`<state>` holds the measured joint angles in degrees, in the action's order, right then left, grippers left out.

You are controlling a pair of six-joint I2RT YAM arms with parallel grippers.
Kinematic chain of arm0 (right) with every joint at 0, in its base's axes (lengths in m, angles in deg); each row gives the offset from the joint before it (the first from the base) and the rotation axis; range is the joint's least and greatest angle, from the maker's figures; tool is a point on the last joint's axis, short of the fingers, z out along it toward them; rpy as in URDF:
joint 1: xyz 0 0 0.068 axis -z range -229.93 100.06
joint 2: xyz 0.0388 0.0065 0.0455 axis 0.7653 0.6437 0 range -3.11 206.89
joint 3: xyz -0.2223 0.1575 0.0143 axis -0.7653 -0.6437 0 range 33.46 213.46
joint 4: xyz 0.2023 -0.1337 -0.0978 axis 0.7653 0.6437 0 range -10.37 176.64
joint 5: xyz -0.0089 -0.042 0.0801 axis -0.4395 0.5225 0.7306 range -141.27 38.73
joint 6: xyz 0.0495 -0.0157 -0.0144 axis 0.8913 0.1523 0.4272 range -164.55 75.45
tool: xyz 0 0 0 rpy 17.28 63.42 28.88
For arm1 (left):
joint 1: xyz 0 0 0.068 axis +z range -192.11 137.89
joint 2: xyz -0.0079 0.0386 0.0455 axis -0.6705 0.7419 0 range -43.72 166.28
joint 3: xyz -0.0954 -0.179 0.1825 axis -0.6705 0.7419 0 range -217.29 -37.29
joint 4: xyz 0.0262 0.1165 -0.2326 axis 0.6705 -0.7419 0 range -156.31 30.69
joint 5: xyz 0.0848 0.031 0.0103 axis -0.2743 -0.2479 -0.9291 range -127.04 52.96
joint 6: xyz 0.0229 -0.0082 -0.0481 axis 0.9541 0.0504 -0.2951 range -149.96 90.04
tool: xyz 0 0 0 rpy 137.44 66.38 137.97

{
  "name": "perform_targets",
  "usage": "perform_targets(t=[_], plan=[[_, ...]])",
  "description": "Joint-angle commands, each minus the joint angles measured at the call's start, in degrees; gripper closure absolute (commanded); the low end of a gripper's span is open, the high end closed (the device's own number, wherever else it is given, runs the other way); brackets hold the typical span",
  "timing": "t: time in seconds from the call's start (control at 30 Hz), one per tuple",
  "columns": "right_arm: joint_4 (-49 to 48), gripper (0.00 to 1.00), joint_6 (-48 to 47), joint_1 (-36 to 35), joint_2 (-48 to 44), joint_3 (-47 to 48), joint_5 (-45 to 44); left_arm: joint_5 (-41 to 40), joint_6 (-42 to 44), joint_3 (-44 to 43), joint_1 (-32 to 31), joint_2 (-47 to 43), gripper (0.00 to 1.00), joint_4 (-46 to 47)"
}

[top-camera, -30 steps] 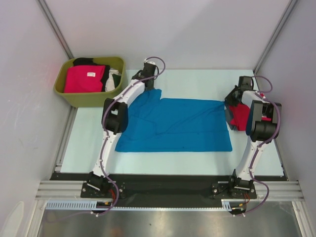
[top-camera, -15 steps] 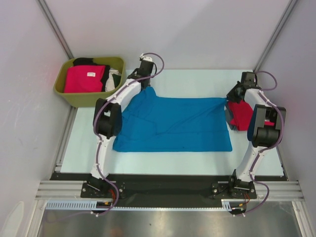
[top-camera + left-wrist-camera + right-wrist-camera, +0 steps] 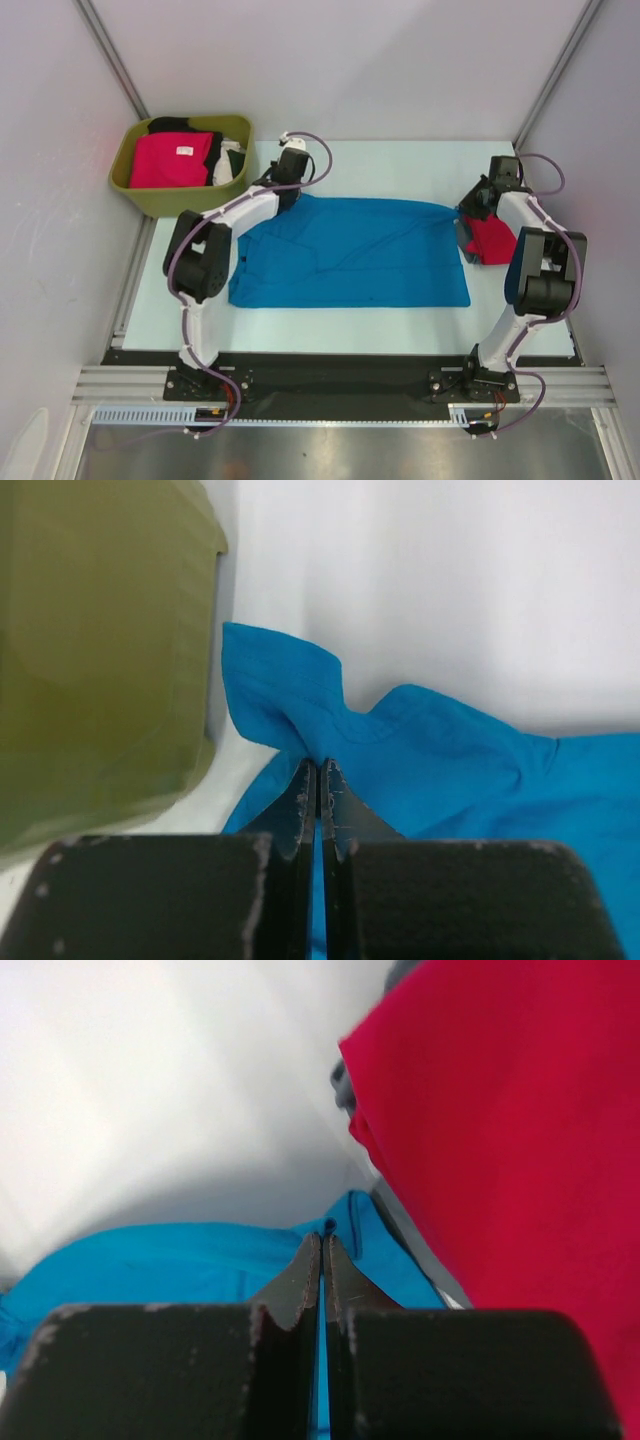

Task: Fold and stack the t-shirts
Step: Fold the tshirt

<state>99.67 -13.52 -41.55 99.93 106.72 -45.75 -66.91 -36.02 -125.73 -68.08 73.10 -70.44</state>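
Note:
I should next bring my left gripper's corner toward the t-shirt's near edge (image 3: 300,306) until it lies folded, since the blue t-shirt's far edge (image 3: 380,201) runs straight between my grippers.
A bright blue t-shirt (image 3: 350,255) lies spread across the middle of the table. My left gripper (image 3: 320,765) is shut on its far left corner (image 3: 292,200), where the cloth bunches at the fingertips. On the other side my right gripper (image 3: 322,1238) is shut on the far right corner (image 3: 452,209) of the same shirt. A folded red t-shirt (image 3: 491,238) lies at the right, just beside the right gripper, and fills the right of the right wrist view (image 3: 520,1130). A crimson-pink t-shirt (image 3: 172,160) with a white label, a black one (image 3: 172,125) and a white one (image 3: 229,166) sit in the tub.
The olive-green tub (image 3: 180,200) stands at the table's far left corner, close to my left gripper, and its wall (image 3: 100,650) fills the left of the left wrist view. Grey walls and metal posts enclose the table on three sides.
Both grippers have risen with the blue shirt's corners, drawing its far edge toward the front and straighter. Both arms now stretch out higher.

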Motion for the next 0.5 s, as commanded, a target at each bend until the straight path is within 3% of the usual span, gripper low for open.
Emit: perform_targets(t=[0.0,0.47], plan=[[-1.13,1.00,-0.18,0.23,-4.25,-2.93,1.16,-4.39,0.62,5.29,-2.23,-9.30,1.00,8.84],[-3.60,1.00,0.61,0.49,-13.04,-14.44,0.20,-13.90,-2.90,22.94,-5.49,-20.65,1.00,10.87]])
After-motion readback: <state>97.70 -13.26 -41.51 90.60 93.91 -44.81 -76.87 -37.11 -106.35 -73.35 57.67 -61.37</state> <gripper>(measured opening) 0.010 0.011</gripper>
